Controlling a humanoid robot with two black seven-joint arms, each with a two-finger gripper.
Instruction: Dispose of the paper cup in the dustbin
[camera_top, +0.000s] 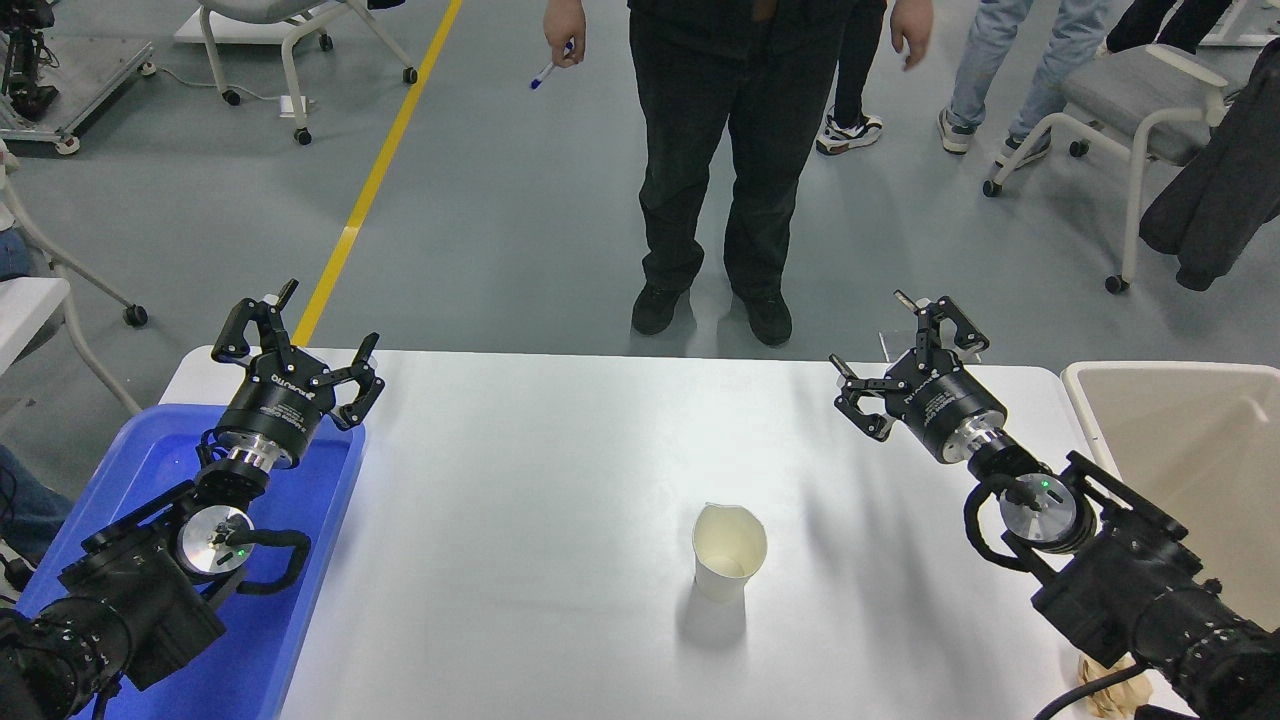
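My gripper will lift the paper cup (721, 578) and tilt it sideways, and the cup should prove empty, since only plain cream sides (731, 542) show inside its open rim.
The white paper cup (729, 550) stands upright near the middle of the white table (560, 480), its cream inside showing and its rim pinched into a spout at the far left. The beige dustbin (1180, 440) stands at the table's right edge, its far left corner in view. My right gripper (880, 345) is open and empty above the table's far right part, well behind and to the right of the cup. My left gripper (300, 335) is open and empty, parked over the far end of the blue tray.
A shallow blue tray (300, 620) lies along the table's left side under my left arm. A crumpled tan paper ball (1105, 670) lies at the lower right under my right arm. A person in dark trousers (725, 160) stands at the table's far side, holding a pen.
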